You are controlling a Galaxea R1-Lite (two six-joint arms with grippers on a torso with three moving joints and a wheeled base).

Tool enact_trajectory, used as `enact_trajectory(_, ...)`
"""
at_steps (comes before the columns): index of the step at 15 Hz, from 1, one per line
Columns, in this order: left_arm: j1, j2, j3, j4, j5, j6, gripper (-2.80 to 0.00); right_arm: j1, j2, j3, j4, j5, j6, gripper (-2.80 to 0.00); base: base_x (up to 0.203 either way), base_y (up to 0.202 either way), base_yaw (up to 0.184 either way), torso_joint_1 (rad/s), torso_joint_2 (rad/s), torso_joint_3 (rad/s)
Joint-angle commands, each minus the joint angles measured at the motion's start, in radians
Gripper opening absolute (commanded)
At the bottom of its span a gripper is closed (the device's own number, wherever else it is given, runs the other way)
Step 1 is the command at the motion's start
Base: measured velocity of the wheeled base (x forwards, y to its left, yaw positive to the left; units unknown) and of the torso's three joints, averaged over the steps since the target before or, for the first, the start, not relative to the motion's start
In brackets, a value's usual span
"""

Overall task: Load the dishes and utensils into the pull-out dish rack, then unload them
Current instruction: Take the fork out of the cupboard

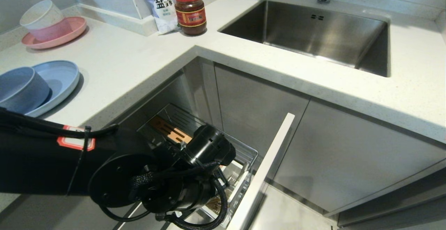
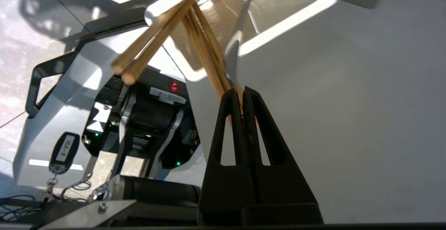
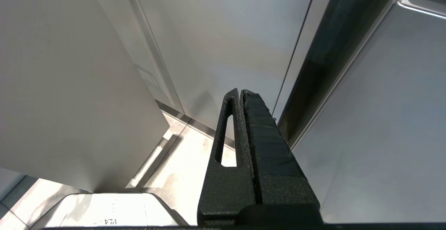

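Observation:
My left gripper needs to open, move further point(image 2: 235, 41) along the silver handle point(image 2: 232, 76) and close around it, because its shut fingers reach only the handle's end.
My left gripper point(image 2: 242, 90) is shut on nothing, in front of light wooden chopsticks point(image 2: 204, 45) that run into the white cutlery caddy point(image 2: 264, 21). Another pair of chopsticks point(image 2: 146, 48) leans out over the caddy's rim, and a slim silver handle point(image 2: 234, 45) stands beside the chopsticks behind my left gripper's fingers. In the head view my left arm point(image 1: 167, 174) hangs over the pull-out dish rack point(image 1: 249, 153), hiding its own fingers. The rack's wooden strip point(image 1: 170, 130) and front panel point(image 1: 270, 163) show. The light-blue plate point(image 1: 61, 78) and bowl point(image 1: 21, 89) sit on the counter at left. My right gripper point(image 3: 241, 92) is shut and empty beside cabinet doors.
A pink plate with stacked bowls point(image 1: 52, 28) stands at the back left. A salt bag point(image 1: 160, 3) and a red-lidded jar point(image 1: 190, 12) stand at the counter corner. The steel sink point(image 1: 313, 35) is at right. My own base point(image 2: 132, 118) lies beyond the caddy.

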Motion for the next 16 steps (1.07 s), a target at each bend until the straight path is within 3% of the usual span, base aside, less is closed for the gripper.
enact_trajectory(1,0.004,0.036,0.007,-0.012,0.004,-0.011,-2.8,0.001,-0.004,0.002,0.0,0.0,0.0,-2.8,0.0,0.0,0.0,0.0,0.0,0.0)
enact_trajectory(8,0.002,0.042,0.005,-0.012,0.03,-0.011,-2.8,0.001,-0.004,0.002,0.0,0.0,0.0,-2.8,0.0,0.0,0.0,0.0,0.0,0.0)
enact_trajectory(9,0.001,0.042,0.004,-0.012,0.037,-0.01,0.0,0.001,-0.004,0.002,0.0,0.0,0.0,-2.8,0.0,0.0,0.0,0.0,0.0,0.0)
enact_trajectory(16,0.003,0.058,-0.006,-0.02,0.043,-0.012,0.0,0.0,-0.004,0.002,0.0,0.0,0.0,-2.8,0.0,0.0,0.0,0.0,0.0,0.0)
